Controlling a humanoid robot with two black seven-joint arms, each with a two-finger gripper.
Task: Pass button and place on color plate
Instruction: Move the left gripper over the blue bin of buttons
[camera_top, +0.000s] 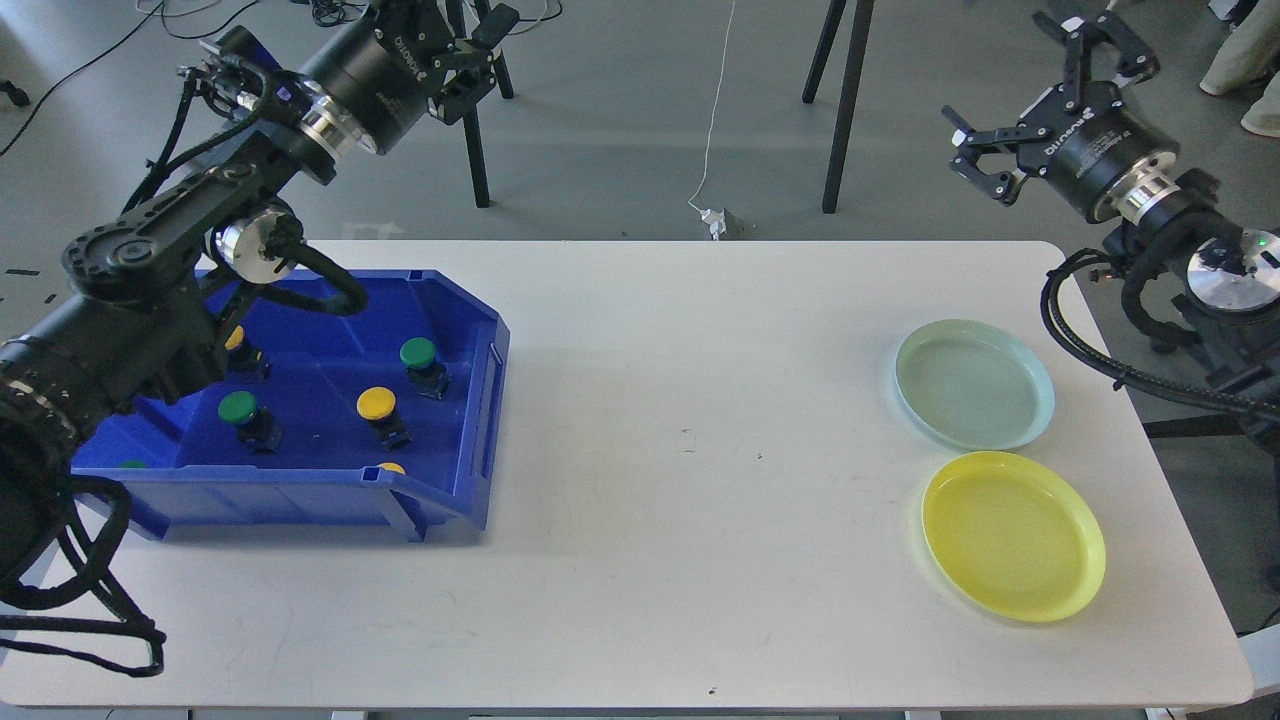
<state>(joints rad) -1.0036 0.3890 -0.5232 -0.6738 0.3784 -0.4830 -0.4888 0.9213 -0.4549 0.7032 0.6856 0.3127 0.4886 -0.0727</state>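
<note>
I expect the yellow button (381, 414) to lie on its side when I put it on the yellow plate, because there is a round cap on top of its long dark body (392, 432).
Several push buttons lie in a blue bin (470, 400) at the table's left: a green one (418, 352), another green one (238, 407), a yellow one (376, 403), and a yellow one (234, 338) half hidden behind my left arm. My left gripper (497, 60) hangs high above and behind the bin, open and holding nothing. At the table's right lie a pale green plate (975, 385) and a yellow plate (1012, 535), both bare. My right gripper (1035, 100) is raised beyond the table's far right corner, fingers spread wide open and holding nothing.
The white table (690, 440) spans the view. Black stand legs (845, 100) and a white cable with a plug (715, 220) are on the floor behind it. Cables hang from both arms near the table's side edges.
</note>
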